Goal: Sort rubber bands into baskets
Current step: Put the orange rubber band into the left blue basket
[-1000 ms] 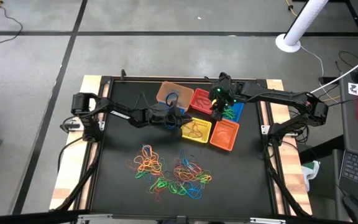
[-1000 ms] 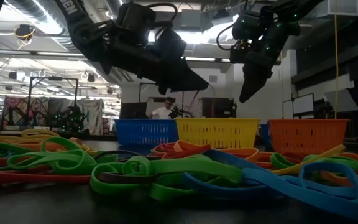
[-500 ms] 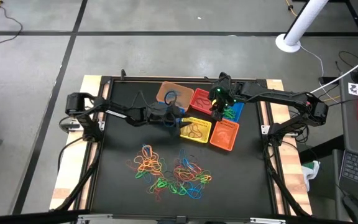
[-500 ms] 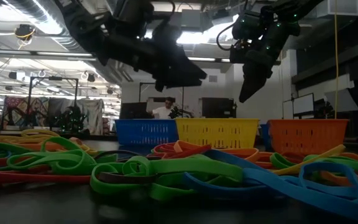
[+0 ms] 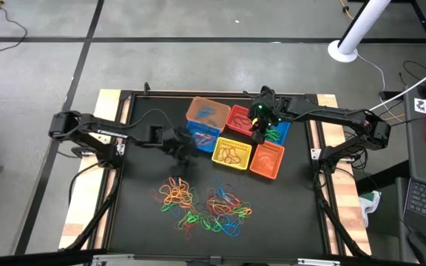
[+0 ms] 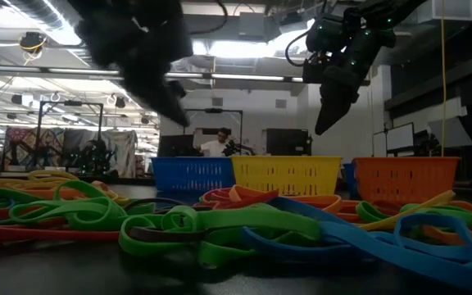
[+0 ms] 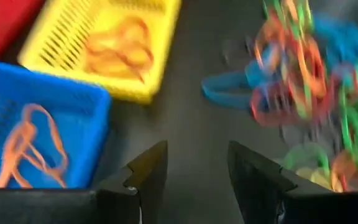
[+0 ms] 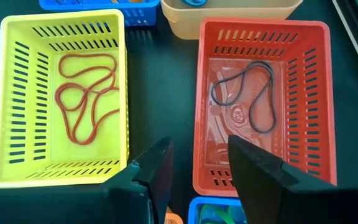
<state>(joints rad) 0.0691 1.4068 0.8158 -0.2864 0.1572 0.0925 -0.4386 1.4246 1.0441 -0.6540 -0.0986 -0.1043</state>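
Observation:
My left gripper should keep moving toward the orange rubber bands with its fingers open until it can close on one of them, because they lie along the pile's edge (image 5: 170, 185) next to open mat.
The rubber bands (image 5: 202, 203) lie in a loose many-coloured pile on the black mat near the front. Behind them stand the baskets: tan-orange (image 5: 203, 111), red (image 5: 239, 118), blue (image 5: 204, 137), a second blue (image 5: 279, 133), yellow (image 5: 232, 152) and orange (image 5: 267, 159). My left gripper (image 5: 186, 150) hangs open and holds nothing, just left of the near blue basket (image 7: 36, 137), between it and the pile (image 7: 303, 81). My right gripper (image 5: 259, 127) hangs open over the red basket (image 8: 266, 99), beside the yellow one (image 8: 61, 99).
An orange band lies in the near blue basket, reddish bands in the yellow one, and a dark blue band in the red one. The mat (image 5: 139, 214) has bare room left of the pile. Wooden rails (image 5: 87, 214) border both sides.
My left gripper has drawn back from over the near blue basket toward the table's left edge, sinking a little and turning as it went. My right gripper has kept still over the red basket.

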